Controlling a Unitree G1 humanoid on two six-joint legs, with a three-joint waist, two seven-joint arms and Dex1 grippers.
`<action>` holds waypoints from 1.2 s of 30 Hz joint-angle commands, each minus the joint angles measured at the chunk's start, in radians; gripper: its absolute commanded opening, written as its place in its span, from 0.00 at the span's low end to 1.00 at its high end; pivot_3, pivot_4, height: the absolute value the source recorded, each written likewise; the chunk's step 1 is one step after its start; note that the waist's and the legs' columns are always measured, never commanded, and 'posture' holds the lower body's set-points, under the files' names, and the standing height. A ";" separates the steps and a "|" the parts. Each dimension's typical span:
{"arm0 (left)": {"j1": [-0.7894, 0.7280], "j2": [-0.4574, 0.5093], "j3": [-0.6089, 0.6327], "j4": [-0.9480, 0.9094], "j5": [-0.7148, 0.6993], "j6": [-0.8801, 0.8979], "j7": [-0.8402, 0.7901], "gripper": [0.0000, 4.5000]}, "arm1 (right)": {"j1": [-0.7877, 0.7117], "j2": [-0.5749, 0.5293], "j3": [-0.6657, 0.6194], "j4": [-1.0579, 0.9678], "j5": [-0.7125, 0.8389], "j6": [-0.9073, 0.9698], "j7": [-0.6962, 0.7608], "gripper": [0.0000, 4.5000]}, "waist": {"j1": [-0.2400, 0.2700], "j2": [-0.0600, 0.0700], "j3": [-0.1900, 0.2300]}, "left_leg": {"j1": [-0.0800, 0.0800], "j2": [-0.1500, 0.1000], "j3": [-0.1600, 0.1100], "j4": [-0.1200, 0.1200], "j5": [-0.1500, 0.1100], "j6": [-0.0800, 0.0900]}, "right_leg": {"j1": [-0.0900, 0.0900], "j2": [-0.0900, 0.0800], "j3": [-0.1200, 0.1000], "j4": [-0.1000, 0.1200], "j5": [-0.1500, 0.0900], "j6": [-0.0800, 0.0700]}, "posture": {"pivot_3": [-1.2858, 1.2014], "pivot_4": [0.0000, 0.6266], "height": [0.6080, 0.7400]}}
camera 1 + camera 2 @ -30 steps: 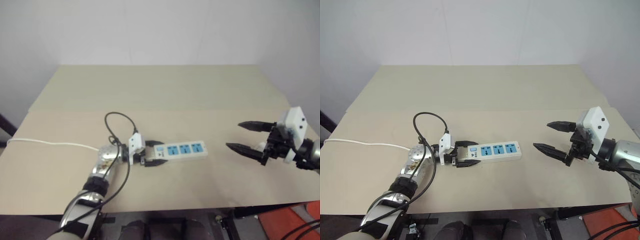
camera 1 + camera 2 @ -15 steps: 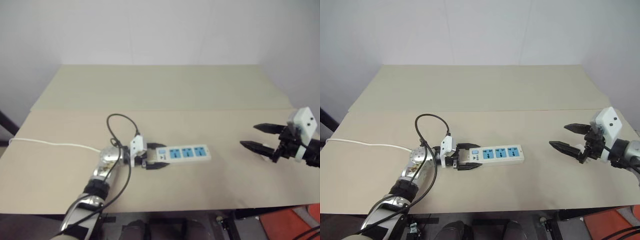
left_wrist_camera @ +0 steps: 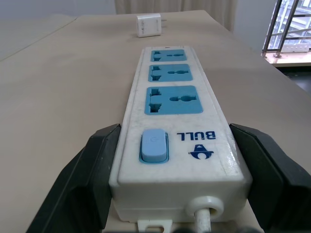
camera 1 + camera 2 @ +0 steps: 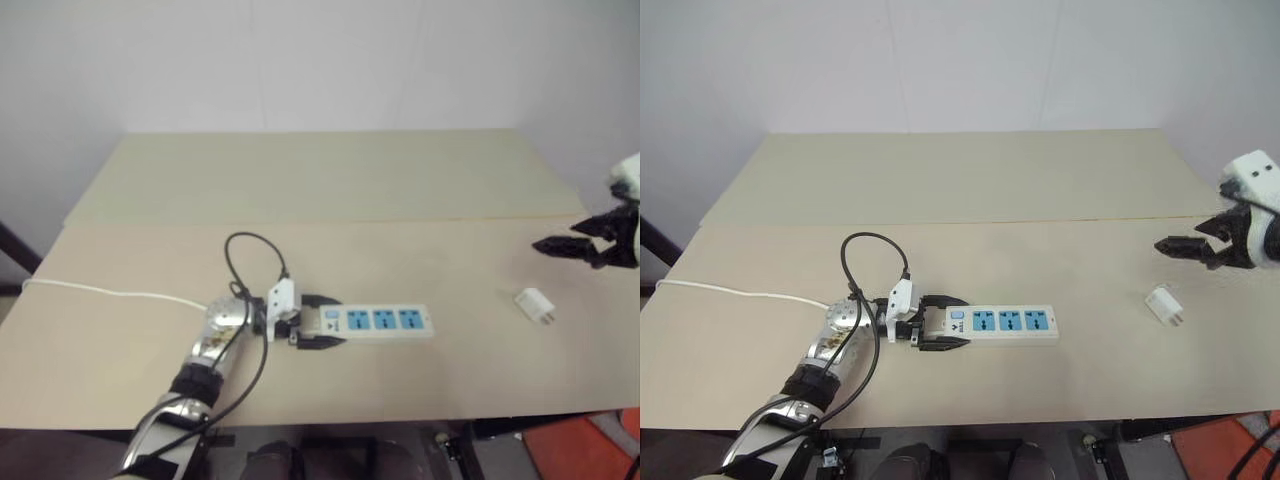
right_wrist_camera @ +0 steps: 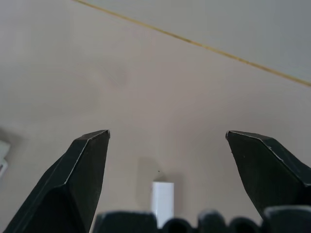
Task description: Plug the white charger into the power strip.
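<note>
The prongs (image 4: pixel 548 319) are in sight at the white charger's near end (image 4: pixel 535 304). I should expect to find a small port in its opposite end when I lift it.
The power strip (image 4: pixel 382 322), a white bar with three blue sockets, lies flat near the table's front middle. My left gripper (image 4: pixel 310 323) is shut on its switch end, one black finger along each side (image 3: pixel 92 160). The white charger (image 4: pixel 1165 305) lies loose on the table to the strip's right, prongs sideways; the left wrist view has the charger (image 3: pixel 148 24) beyond the strip's far end. My right gripper (image 4: pixel 1188 247) hovers open above the table at the far right, above and beyond the charger, with nothing between its fingers (image 5: pixel 82 160).
The strip's thin white cord (image 4: pixel 110 293) runs left to the table's edge. A black cable loop (image 4: pixel 252 262) arches over my left wrist. A seam (image 4: pixel 970 222) crosses the tan tabletop. Something orange-red (image 4: pixel 585 450) sits on the floor at the front right.
My right gripper has swung to the right and toward the table's far side, still open, leaving the charger in plain view on the table. The left gripper has kept its hold on the strip.
</note>
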 commanded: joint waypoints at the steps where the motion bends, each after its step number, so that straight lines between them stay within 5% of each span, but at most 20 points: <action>1: 0.012 -0.008 -0.042 0.016 0.032 0.024 0.009 0.72 | -0.197 0.016 0.202 0.189 -0.153 0.039 0.122 1.00 | 0.000 0.001 0.000 | -0.001 -0.001 0.000 0.000 0.000 0.000 | 0.000 0.000 0.000 0.000 0.000 0.001 | 0.52 0.24 1.00; 6: 0.036 -0.005 -0.049 -0.003 0.035 0.029 0.027 0.72 | -0.398 0.122 0.402 0.510 -0.346 -0.069 0.259 1.00 | -0.002 0.001 0.000 | -0.003 -0.002 0.000 0.001 -0.001 0.001 | -0.001 -0.001 0.000 -0.001 0.001 0.002 | 0.52 0.24 1.00; 12: 0.064 0.004 -0.053 -0.039 0.034 0.047 0.042 0.72 | -0.451 0.204 0.433 0.723 -0.457 -0.199 0.298 1.00 | -0.003 0.002 -0.001 | -0.004 -0.002 0.000 0.001 0.000 0.000 | -0.002 -0.001 0.000 -0.001 0.002 0.003 | 0.52 0.24 1.00; 36: 0.076 0.020 -0.067 -0.072 0.035 0.082 0.043 0.72 | -0.376 0.344 0.383 0.850 -0.579 -0.326 0.319 1.00 | -0.016 0.004 -0.002 | -0.003 -0.002 0.001 0.001 0.001 -0.002 | 0.000 0.000 0.000 0.000 0.003 0.005 | 0.52 0.24 1.00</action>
